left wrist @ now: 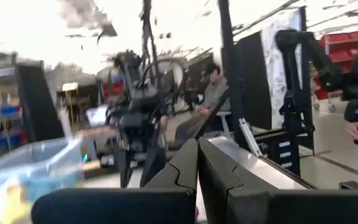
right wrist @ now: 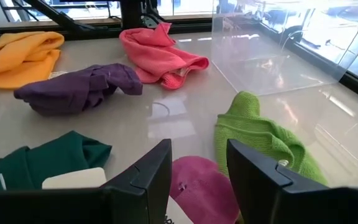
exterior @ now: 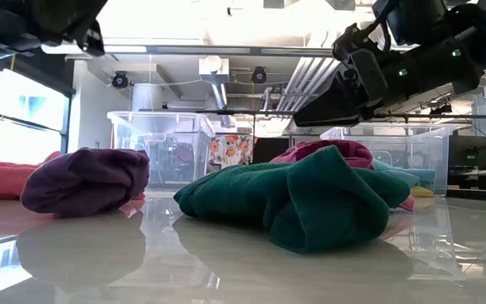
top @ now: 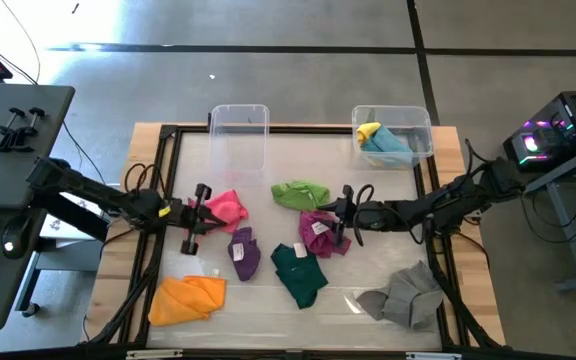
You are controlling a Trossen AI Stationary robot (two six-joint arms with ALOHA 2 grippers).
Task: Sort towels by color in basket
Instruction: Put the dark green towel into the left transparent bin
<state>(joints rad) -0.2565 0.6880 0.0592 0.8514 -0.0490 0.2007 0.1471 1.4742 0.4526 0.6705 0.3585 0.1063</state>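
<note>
The dark green towel's tagged end is clear of the purple towel, so my left gripper keeps going toward that end until its fingers close there.
In the high view the pink towel, light green towel, magenta towel, purple towel, dark green towel, orange towel and grey towel lie crumpled on the table. The yellow towel and light blue towel lie in the right clear bin. My right gripper is open just above the magenta towel. My left gripper is shut, pointing level, beside the pink towel's left edge.
An empty clear bin stands at the far edge, left of the filled one. A black frame runs around the work surface. A person sits in the room beyond the table. Bare table lies between the bins and the towels.
</note>
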